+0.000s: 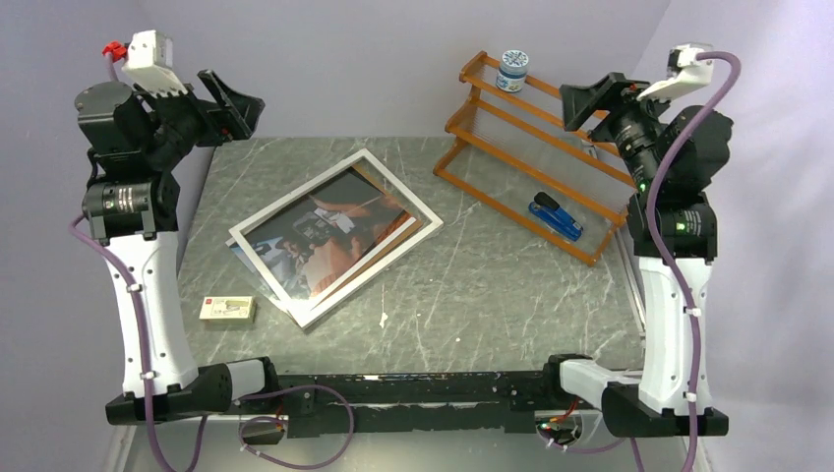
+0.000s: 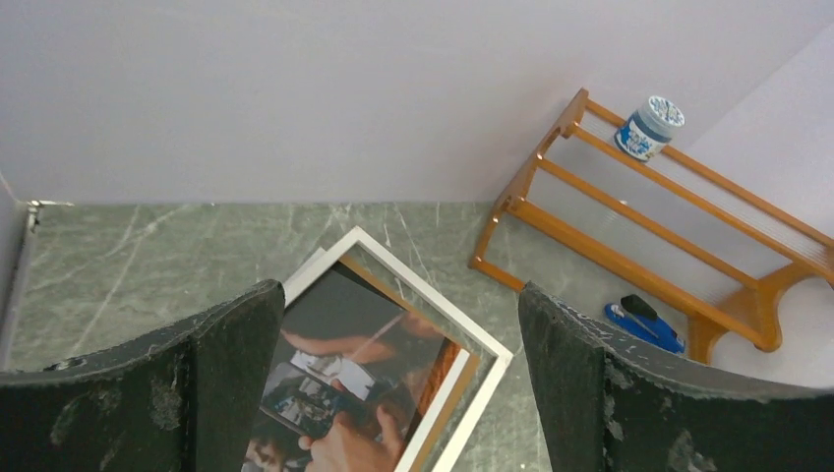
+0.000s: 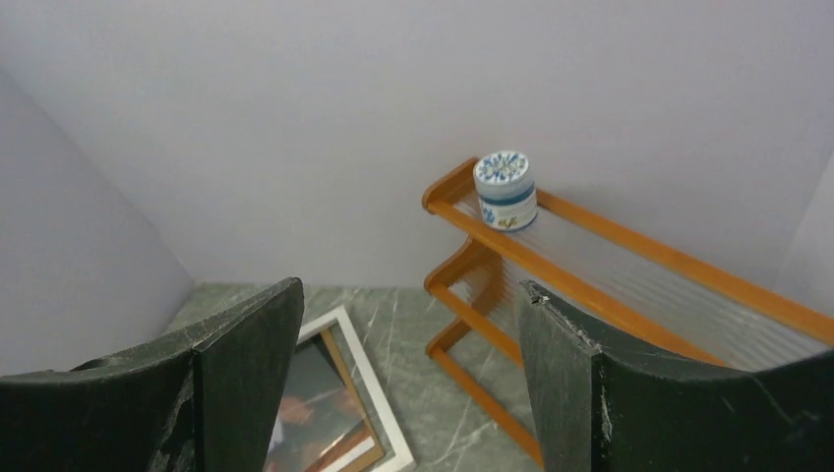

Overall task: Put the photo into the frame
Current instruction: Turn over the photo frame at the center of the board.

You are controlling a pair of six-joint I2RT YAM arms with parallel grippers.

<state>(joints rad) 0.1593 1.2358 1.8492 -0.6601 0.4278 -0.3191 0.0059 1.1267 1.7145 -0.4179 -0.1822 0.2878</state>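
I can see the white frame's long front side (image 1: 362, 279) lying clear of the photo, so my left gripper should keep going down to that rail (image 1: 379, 266) and close around it.
The white frame (image 1: 399, 192) lies flat and skewed on the left-middle of the table. The photo (image 1: 325, 231), dark with orange-tan tones, shows through its opening, slightly askew, and a corner pokes out past the frame's near-left side. Both arms are raised and touch nothing. My left gripper (image 1: 231, 103) hangs open high over the table's far left, looking down on the frame (image 2: 423, 290) and photo (image 2: 334, 374) between its fingers. My right gripper (image 1: 590, 98) is open high at the far right, with the frame (image 3: 369, 383) and photo (image 3: 305, 393) far below.
An orange wooden rack (image 1: 521, 147) stands at the back right with a blue-and-white jar (image 1: 511, 69) on its top shelf. A blue stapler (image 1: 556, 216) lies at the rack's foot. A small cardboard box (image 1: 227, 309) sits near the front left.
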